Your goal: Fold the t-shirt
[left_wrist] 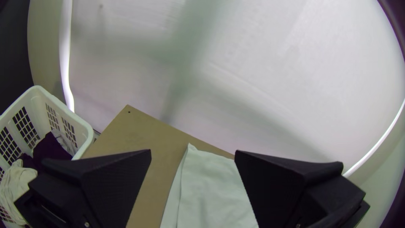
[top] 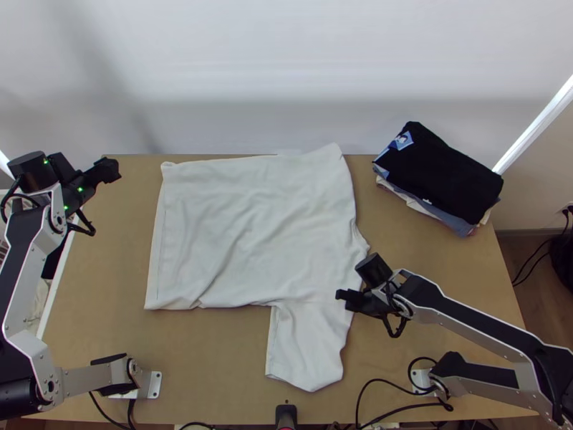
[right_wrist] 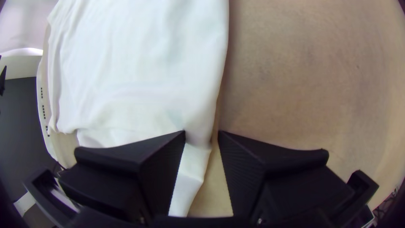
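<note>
The sleeve [top: 306, 347] sticks out past the t-shirt's edge at the right gripper [top: 346, 302], so the sleeve will flop back over the t-shirt when the robot carries the edge across.
The white t-shirt [top: 251, 229] lies mostly flat on the table, lightly creased, with a sleeve [top: 308, 347] extending toward the near edge. My right gripper [top: 345, 298] is at the shirt's right edge, where that sleeve joins the body. In the right wrist view, my right gripper [right_wrist: 202, 132] stands partly open, the edge of the t-shirt [right_wrist: 147, 84] between its fingers with bare wood beside it. At the table's far left corner is my left gripper [top: 107, 170], away from the cloth. The left wrist view has my left gripper [left_wrist: 193, 150] wide open, the t-shirt [left_wrist: 211, 181] lying beyond.
A stack of folded clothes [top: 437, 175], black on top, sits at the far right of the table [top: 430, 344]. Off the left edge stands a white basket [left_wrist: 40, 99] holding dark and light cloth. A white wall [top: 286, 72] rises behind the table.
</note>
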`<action>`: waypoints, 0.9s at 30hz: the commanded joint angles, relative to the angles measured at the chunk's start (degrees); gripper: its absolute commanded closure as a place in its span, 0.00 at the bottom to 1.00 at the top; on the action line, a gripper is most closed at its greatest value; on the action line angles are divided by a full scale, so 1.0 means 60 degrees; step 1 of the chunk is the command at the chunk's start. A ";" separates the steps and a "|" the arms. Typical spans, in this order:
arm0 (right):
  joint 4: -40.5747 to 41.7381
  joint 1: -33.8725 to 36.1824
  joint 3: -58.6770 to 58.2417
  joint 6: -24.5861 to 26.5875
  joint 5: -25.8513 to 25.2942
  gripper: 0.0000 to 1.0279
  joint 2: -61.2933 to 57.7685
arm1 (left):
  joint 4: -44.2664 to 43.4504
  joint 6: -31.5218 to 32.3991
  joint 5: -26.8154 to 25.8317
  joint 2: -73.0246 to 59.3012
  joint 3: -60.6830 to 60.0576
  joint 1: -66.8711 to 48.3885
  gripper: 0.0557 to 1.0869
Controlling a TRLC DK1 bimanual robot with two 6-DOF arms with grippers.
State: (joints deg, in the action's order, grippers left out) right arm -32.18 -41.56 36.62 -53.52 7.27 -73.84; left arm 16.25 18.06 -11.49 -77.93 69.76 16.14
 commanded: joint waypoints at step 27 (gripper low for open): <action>0.0545 0.0115 -0.0420 0.0423 -0.1079 0.97 -0.0115 | 0.8366 -1.0379 -0.0180 0.0464 -0.1226 -0.0068 0.06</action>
State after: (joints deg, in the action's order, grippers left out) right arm -29.23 -41.45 35.99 -51.77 1.93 -73.97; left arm 61.60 -37.45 -12.43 -75.92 64.20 15.59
